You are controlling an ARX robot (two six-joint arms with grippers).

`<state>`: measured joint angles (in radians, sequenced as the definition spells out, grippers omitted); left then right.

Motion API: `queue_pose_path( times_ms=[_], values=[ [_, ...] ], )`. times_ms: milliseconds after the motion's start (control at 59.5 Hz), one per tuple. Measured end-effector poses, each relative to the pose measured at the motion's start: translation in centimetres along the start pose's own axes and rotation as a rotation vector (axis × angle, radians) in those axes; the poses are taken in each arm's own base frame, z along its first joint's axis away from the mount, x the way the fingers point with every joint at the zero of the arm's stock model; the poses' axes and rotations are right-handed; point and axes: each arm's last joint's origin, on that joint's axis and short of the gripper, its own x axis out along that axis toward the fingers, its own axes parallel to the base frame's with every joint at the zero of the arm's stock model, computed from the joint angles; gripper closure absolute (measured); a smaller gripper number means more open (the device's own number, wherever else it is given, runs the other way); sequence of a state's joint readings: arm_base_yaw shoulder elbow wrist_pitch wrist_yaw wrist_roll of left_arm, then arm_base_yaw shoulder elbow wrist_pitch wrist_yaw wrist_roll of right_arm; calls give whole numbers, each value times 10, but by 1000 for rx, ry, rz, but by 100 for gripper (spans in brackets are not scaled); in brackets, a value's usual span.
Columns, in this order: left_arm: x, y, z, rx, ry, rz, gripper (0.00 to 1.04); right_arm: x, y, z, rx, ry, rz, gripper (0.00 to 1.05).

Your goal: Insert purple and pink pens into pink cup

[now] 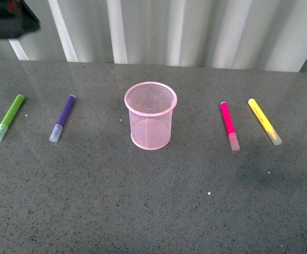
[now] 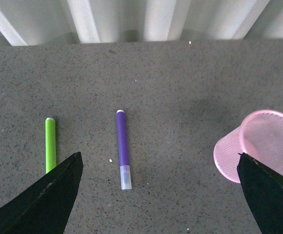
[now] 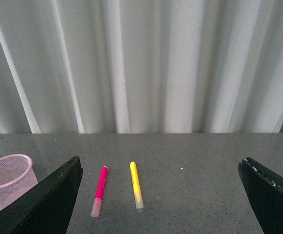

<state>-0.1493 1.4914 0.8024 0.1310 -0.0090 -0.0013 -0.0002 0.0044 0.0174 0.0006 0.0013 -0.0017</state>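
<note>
The pink cup's opening (image 1: pixel 150 99) is much wider than the purple pen (image 1: pixel 63 118), so the purple pen will lean against the cup's rim when I insert it.
The pink cup (image 1: pixel 150 115) stands upright in the middle of the grey table, with nothing visible inside. The purple pen (image 1: pixel 63 117) lies flat to its left, and the pink pen (image 1: pixel 229 126) lies flat to its right. In the left wrist view my left gripper (image 2: pixel 160 168) hangs open above the table, with the purple pen (image 2: pixel 123 148) between its spread fingers and the pink cup (image 2: pixel 258 145) by one finger. My right gripper (image 3: pixel 160 170) is open and held well back from the pink pen (image 3: pixel 100 190) and the pink cup (image 3: pixel 9 179). Only part of my left arm shows in the front view, at the upper left.
A lime green marker (image 1: pixel 9 117) lies at the far left of the grey table (image 1: pixel 153 211); a yellow marker (image 1: pixel 264 121) lies at the far right. A white curtain (image 1: pixel 195 32) hangs behind the table's far edge. A dark object (image 1: pixel 10 18) sits at the upper left.
</note>
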Motion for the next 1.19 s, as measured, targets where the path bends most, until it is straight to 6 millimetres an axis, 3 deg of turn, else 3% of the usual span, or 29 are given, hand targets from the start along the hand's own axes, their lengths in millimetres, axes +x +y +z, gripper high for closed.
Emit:
queue_pose_path(
  times_ms=[286, 538, 857, 1193],
  values=[
    [61, -13, 7, 170, 256, -111, 7, 0, 0, 0, 0, 0, 0, 7],
    [105, -13, 18, 168, 318, -81, 7, 0, 0, 0, 0, 0, 0, 7],
    [153, -3, 6, 158, 397, -32, 7, 0, 0, 0, 0, 0, 0, 7],
    [188, 15, -10, 131, 463, -3, 7, 0, 0, 0, 0, 0, 0, 7]
  ],
)
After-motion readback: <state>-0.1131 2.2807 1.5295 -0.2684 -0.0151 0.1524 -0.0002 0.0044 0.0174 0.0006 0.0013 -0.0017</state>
